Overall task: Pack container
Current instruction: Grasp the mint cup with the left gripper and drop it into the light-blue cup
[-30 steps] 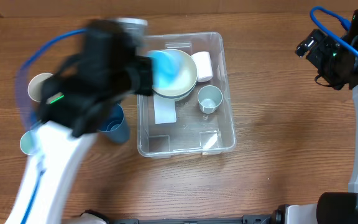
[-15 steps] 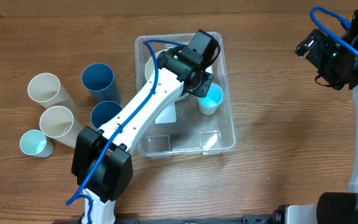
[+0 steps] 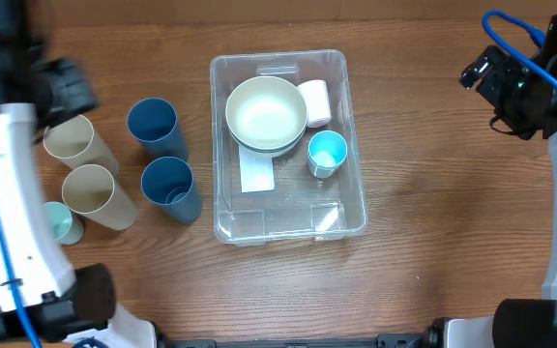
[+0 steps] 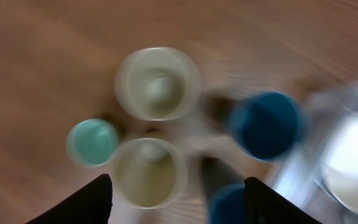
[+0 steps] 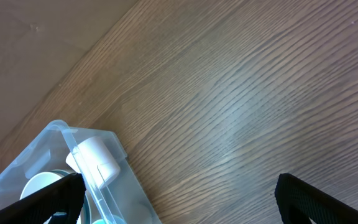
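Observation:
The small teal cup's outer side is clear of the cream cups, so my left gripper goes on moving there until its fingers close on the teal cup's rim.
The container is a large clear bin at the table's middle. In it are a cream bowl, a white cup on its side, a small light-blue cup and a white label. My left gripper is blurred at the far left, above the loose cups. In the left wrist view the left gripper is open and holds nothing, with a cream cup below it. My right gripper hangs open over bare wood to the right of the container.
Left of the bin stand two cream cups, two dark blue cups and a small teal cup. The left wrist view is blurred.
My left arm reached into the bin, left the light-blue cup there, opened, and swung back left over the loose cups. The right arm has not moved.

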`<state>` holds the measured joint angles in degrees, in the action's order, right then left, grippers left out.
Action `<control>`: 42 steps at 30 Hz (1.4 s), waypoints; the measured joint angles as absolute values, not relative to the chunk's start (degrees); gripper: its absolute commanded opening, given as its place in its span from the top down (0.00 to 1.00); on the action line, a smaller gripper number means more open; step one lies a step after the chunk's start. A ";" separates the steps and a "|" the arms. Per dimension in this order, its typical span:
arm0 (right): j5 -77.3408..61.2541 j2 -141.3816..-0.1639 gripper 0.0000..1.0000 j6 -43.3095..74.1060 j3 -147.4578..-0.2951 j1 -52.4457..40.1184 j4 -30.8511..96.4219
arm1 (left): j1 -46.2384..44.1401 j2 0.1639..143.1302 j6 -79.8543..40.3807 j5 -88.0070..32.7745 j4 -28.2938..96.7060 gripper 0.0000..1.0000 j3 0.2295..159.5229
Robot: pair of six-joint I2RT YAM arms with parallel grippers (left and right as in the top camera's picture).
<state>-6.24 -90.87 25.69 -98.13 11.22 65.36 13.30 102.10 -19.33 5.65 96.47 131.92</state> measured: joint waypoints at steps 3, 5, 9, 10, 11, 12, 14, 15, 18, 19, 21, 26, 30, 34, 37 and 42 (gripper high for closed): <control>-6.22 -90.87 0.00 25.71 -98.13 11.22 65.36 | 27.09 101.65 -19.73 5.15 96.42 0.41 125.62; -6.22 -90.87 0.00 25.69 -98.13 11.22 65.36 | 34.83 101.36 -21.47 4.93 95.68 0.40 119.66; -6.22 -90.87 0.00 25.69 -98.13 11.22 65.36 | 47.24 100.95 -23.68 2.17 84.38 0.38 103.02; -6.22 -90.87 0.00 25.69 -98.13 11.20 65.39 | 48.45 100.82 -23.49 1.06 81.10 0.38 99.37; -6.20 -90.87 0.00 25.71 -98.13 11.20 65.36 | 49.25 100.77 -22.92 -0.32 77.21 0.38 94.56; -6.22 -90.87 0.00 25.71 -98.13 11.22 65.36 | 49.25 100.82 -22.24 -1.19 74.48 0.37 90.91; -6.20 -90.87 0.00 25.71 -98.13 11.22 65.34 | 48.16 100.88 -20.71 -2.74 69.08 0.36 84.73; -6.24 -90.87 0.00 25.71 -98.13 11.22 65.32 | 47.05 100.92 -19.77 -3.44 66.87 0.36 82.02; -6.22 -90.87 0.00 25.69 -98.13 11.22 65.36 | 43.33 100.92 -19.11 -2.70 63.07 0.40 77.54; -6.22 -90.87 0.00 25.71 -98.13 11.22 65.36 | 42.46 100.92 -19.33 -1.83 62.46 0.43 76.38; -6.22 -90.87 0.00 25.69 -98.13 11.22 65.36 | 41.58 100.92 -20.51 -0.14 61.36 0.51 74.28; -6.22 -90.87 0.00 25.69 -98.13 11.22 65.39 | 41.63 100.92 -23.27 3.44 60.38 0.96 70.83; -6.22 -90.87 0.00 25.71 -98.13 11.22 65.36 | 41.65 100.75 -25.91 4.12 62.85 0.96 70.94; -6.22 -90.87 0.00 25.71 -98.13 11.22 65.36 | 41.65 98.50 -28.42 4.14 71.48 0.96 76.64; -6.22 -90.87 0.00 25.74 -98.13 11.22 65.39 | 41.63 92.82 -29.02 4.21 78.24 0.96 89.19; -6.22 -90.87 0.00 25.71 -98.13 11.22 65.34 | 33.06 79.57 -28.56 3.20 82.81 0.96 111.72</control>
<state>-6.22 -90.87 25.71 -98.13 11.22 65.34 33.06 79.57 -28.56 3.20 82.81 111.72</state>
